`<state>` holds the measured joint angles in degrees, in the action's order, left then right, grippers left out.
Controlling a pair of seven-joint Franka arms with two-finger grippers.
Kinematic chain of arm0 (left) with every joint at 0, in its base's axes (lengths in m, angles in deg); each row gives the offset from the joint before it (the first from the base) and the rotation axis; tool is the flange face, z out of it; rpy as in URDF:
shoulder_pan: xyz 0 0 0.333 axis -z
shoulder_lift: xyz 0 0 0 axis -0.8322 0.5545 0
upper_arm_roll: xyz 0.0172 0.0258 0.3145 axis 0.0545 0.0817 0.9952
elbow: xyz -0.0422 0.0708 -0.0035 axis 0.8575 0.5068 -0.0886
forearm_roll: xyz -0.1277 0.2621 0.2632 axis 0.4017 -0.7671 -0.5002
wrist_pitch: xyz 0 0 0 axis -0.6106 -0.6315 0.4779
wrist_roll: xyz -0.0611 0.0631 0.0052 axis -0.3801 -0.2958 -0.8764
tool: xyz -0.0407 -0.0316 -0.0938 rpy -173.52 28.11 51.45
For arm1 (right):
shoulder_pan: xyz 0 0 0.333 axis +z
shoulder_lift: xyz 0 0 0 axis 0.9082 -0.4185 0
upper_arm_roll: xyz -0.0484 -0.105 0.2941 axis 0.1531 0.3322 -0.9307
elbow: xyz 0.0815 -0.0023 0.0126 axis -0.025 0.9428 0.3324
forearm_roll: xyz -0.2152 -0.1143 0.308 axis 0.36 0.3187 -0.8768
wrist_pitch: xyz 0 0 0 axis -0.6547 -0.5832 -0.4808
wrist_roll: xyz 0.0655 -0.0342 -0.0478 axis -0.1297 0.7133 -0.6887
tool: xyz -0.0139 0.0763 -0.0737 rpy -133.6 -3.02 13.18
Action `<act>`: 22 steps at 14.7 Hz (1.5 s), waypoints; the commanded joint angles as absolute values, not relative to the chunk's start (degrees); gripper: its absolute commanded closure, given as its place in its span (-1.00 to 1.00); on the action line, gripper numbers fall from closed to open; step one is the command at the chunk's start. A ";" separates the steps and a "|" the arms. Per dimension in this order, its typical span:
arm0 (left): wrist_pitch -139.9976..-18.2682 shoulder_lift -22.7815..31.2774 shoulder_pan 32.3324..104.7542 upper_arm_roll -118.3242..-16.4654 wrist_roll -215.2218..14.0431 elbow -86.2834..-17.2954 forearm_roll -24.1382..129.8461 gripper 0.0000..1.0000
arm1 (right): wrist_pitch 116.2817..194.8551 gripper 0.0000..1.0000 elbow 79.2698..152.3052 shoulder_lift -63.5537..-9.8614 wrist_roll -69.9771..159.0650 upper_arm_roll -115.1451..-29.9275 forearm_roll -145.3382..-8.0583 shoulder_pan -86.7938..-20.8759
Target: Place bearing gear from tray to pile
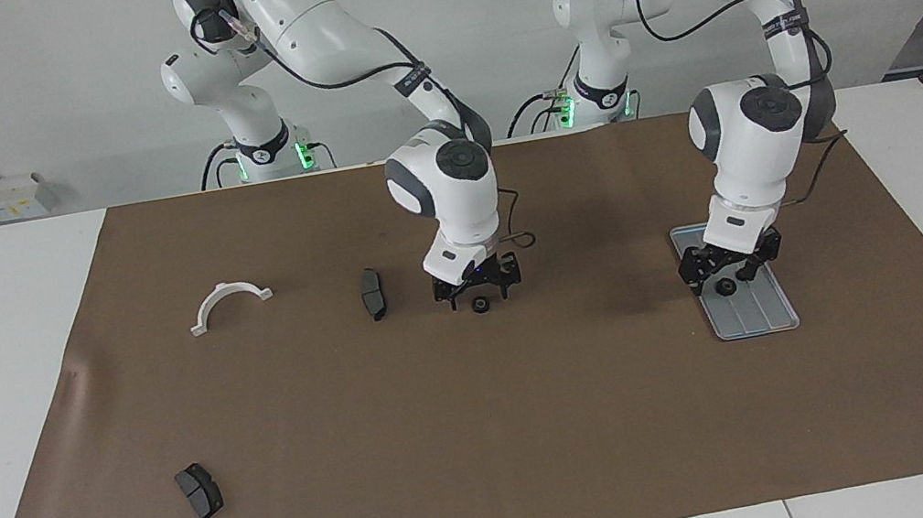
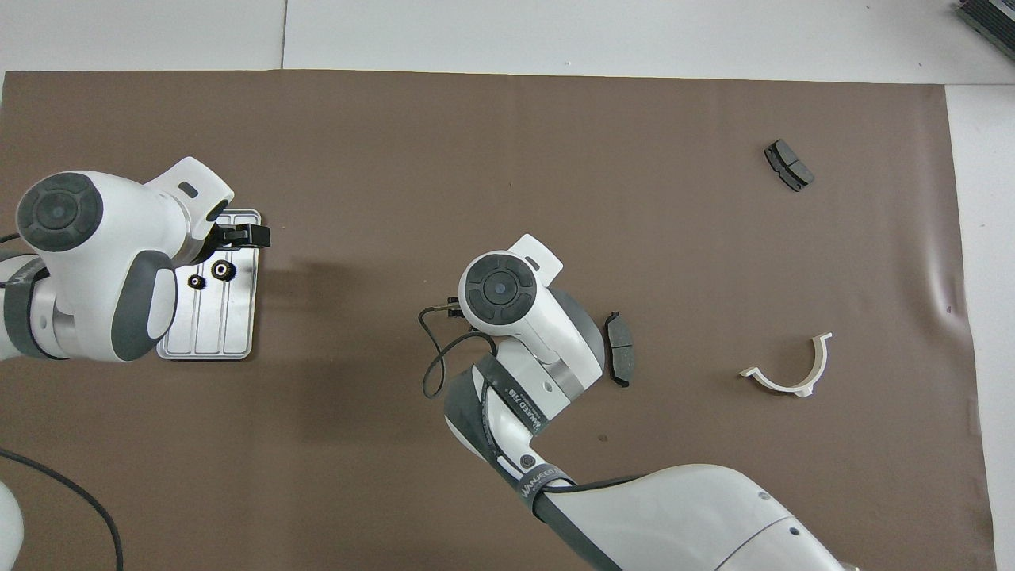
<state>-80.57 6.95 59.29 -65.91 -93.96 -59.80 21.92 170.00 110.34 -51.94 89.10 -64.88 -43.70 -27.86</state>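
Note:
My right gripper should pick up the black gear (image 1: 481,304) and put it near the white half-ring, because the gear lies in the middle of the table, away from my left gripper at the tray.
The silver-grey tray (image 1: 756,316) lies on the brown paper toward the left arm's end of the table. In the overhead view two small black gears (image 2: 224,271) (image 2: 197,281) lie on the tray (image 2: 214,333). My left gripper (image 1: 731,263) is open and well above the tray, over a gear (image 1: 725,286); one of its fingers (image 2: 252,235) shows in the overhead view. My right gripper (image 1: 477,286) is open and low over mid-table. A single black gear (image 1: 480,304) lies on bare paper just under it, hidden in the overhead view.
A dark brake pad (image 1: 373,293) lies beside the right gripper, toward the right arm's end. A white half-ring (image 1: 227,302) lies farther that way. A second brake pad (image 1: 199,491) lies farthest from the robots.

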 commanded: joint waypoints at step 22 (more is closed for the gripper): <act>-91.39 7.63 54.74 -66.83 -89.28 -68.36 24.47 -0.29 | 174.29 1.00 111.71 -51.78 90.33 -64.46 -40.83 -27.29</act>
